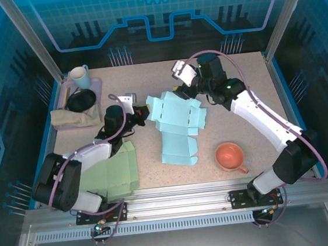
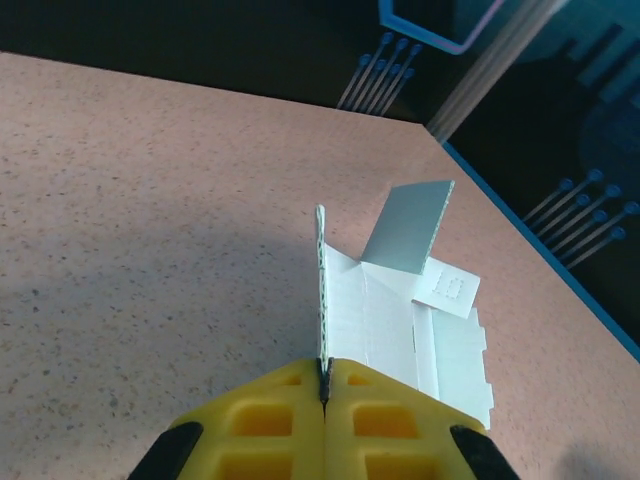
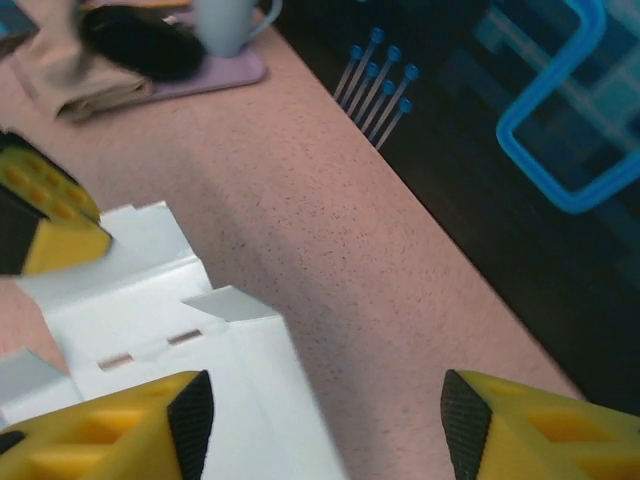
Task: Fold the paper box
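The side flap (image 2: 322, 285) stands upright from the bottom of the box, so the robot's left gripper should keep holding it until the right gripper reaches the box's far corner tab (image 2: 448, 287).
The light blue paper box (image 1: 175, 122) lies mostly flat and unfolded in the middle of the table. My left gripper (image 1: 144, 114) is at its left edge and is shut on a side flap. In the left wrist view that flap (image 2: 321, 290) stands upright, pinched between the yellow fingers (image 2: 323, 385), with the rest of the box (image 2: 400, 320) spread out to the right. My right gripper (image 1: 185, 86) hovers over the far edge of the box, open. In the right wrist view its fingers (image 3: 325, 410) are wide apart above the box's corner (image 3: 150, 320) and bare table.
A flat green paper sheet (image 1: 113, 172) lies at the front left under the left arm. An orange cup (image 1: 230, 155) stands at the front right. A purple tray (image 1: 97, 83) at the back left holds a mug (image 1: 79, 77), a black bowl (image 1: 82, 100) and a beige cloth (image 1: 72, 117).
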`<state>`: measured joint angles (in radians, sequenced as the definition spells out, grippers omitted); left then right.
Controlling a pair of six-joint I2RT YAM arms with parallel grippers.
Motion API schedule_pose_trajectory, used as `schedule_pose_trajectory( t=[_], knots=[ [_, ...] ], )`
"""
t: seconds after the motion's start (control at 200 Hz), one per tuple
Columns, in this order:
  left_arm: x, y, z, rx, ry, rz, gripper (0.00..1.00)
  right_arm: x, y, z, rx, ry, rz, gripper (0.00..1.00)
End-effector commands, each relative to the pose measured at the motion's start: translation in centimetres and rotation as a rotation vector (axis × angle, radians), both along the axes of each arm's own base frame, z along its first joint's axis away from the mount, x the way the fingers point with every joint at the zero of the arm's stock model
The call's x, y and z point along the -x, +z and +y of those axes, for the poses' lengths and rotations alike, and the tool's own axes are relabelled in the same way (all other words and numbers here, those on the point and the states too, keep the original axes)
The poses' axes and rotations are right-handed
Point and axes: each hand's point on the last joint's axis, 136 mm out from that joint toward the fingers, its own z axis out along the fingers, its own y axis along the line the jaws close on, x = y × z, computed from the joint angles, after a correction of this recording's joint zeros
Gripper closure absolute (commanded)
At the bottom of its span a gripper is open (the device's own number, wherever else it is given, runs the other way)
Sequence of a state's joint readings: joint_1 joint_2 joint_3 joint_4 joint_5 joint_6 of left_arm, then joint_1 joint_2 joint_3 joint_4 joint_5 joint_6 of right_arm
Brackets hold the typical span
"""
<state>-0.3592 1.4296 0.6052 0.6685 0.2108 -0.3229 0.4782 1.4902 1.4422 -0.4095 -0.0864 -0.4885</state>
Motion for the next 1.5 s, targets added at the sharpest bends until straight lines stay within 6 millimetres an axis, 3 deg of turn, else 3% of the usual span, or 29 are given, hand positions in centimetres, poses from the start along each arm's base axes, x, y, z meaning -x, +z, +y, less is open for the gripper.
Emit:
schedule_pose_trajectory(
  t=[0.0, 0.1, 0.27, 0.35, 0.465, 0.86, 1.491],
  knots=[
    [2.7, 2.4, -1.2, -0.043, -0.087, -0.197, 1.00, 4.9, -5.0, -0.8, 0.152, 0.272, 0.139, 0.41],
    [4.5, 2.5, -1.1, -0.074, -0.097, -0.255, 1.00, 6.0, -6.7, -1.2, 0.128, 0.363, 0.136, 0.42],
    [6.0, 2.9, 0.1, -0.085, -0.062, -0.300, 1.00, 5.1, -8.1, -3.0, 0.113, 0.349, 0.187, 0.46],
    [6.3, 3.1, 0.3, -0.088, -0.059, -0.315, 1.00, 5.4, -9.1, -3.4, 0.108, 0.378, 0.209, 0.47],
    [6.5, 3.3, 0.3, -0.085, -0.064, -0.319, 1.00, 6.3, -10.4, -3.1, 0.130, 0.470, 0.215, 0.57],
    [7.2, 3.4, 0.3, -0.083, -0.077, -0.340, 1.00, 4.3, -13.8, -3.6, 0.188, 0.417, 0.338, 0.60],
    [7.3, 3.5, 0.4, -0.082, -0.077, -0.345, 1.00, 5.1, -14.9, -3.2, 0.216, 0.446, 0.435, 0.67]
  ],
)
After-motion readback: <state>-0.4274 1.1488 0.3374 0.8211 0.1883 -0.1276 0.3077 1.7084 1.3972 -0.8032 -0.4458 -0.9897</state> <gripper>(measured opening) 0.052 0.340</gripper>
